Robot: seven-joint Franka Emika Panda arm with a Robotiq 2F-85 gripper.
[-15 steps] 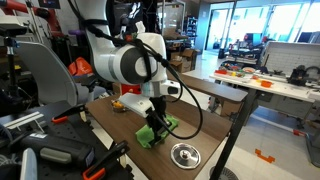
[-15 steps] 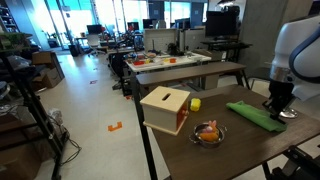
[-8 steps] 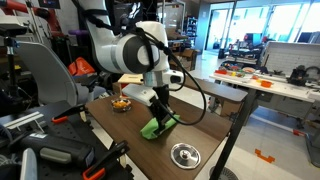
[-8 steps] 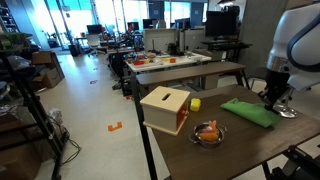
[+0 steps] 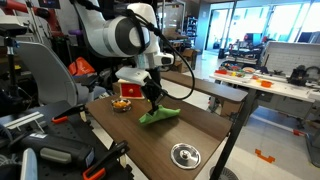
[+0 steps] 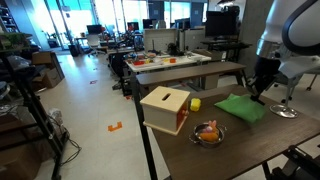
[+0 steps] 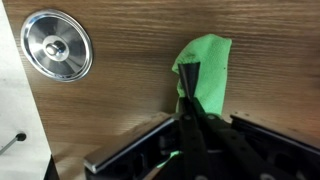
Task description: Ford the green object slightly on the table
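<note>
I should go on moving my gripper across the cloth (image 6: 235, 104), as the green cloth's edge (image 7: 186, 62) is in my closed fingers and the rest of the cloth lies flat, before I let go of the cloth's edge on top.
The green cloth (image 5: 160, 116) lies on the dark wood-grain table (image 5: 200, 132), partly lifted at one edge. In an exterior view it shows as a flat green patch (image 6: 238, 108). My gripper (image 5: 153, 100) is shut on the cloth's edge and holds it just above the table. In the wrist view the cloth (image 7: 208, 70) hangs from the closed fingers (image 7: 190, 105), folded over on itself. The gripper also shows in an exterior view (image 6: 256, 93).
A round metal lid (image 5: 185, 154) sits near the table's front edge; it also shows in the wrist view (image 7: 56, 45). A wooden box (image 6: 165, 108), a small yellow block (image 6: 195, 103) and a bowl of toys (image 6: 208, 133) stand on the table. A long white-topped workbench (image 5: 265, 82) is beyond.
My gripper has moved away from the metal lid toward the box end, dragging the cloth's held edge over the rest of the cloth.
</note>
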